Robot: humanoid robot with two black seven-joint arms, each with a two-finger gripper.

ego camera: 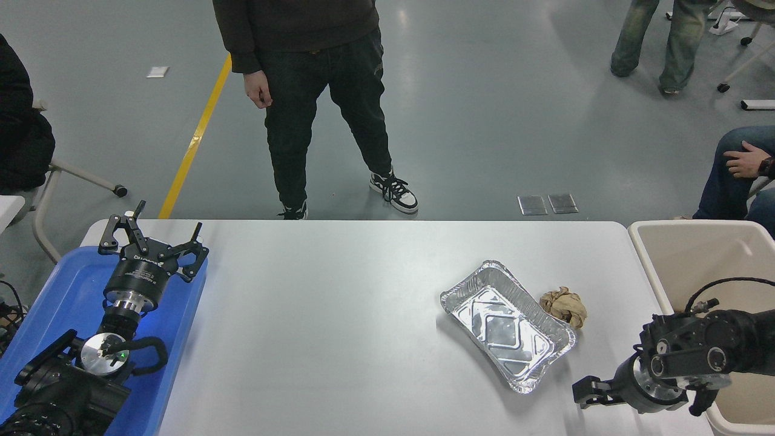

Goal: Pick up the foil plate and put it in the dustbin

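The brown paper ball rests just outside the foil plate's rim, so the foil plate will come away and leave the ball behind when the robot lifts.
The foil plate is a shiny silver rectangular tray with a crinkled rim, lying empty and slanted on the white table right of centre. The dustbin, large and beige with a thick rim, stands at the table's right end. My right gripper is open and empty, low over the table's front right corner. It is just right of the tray's near end, apart from it, and beside the bin's near left wall. My left gripper is open and parked over the blue tray at the lower left.
A crumpled brown paper ball lies against the tray's far right side. A blue plastic tray sits at the table's left end. A person stands at the far edge; others sit at the left and right.
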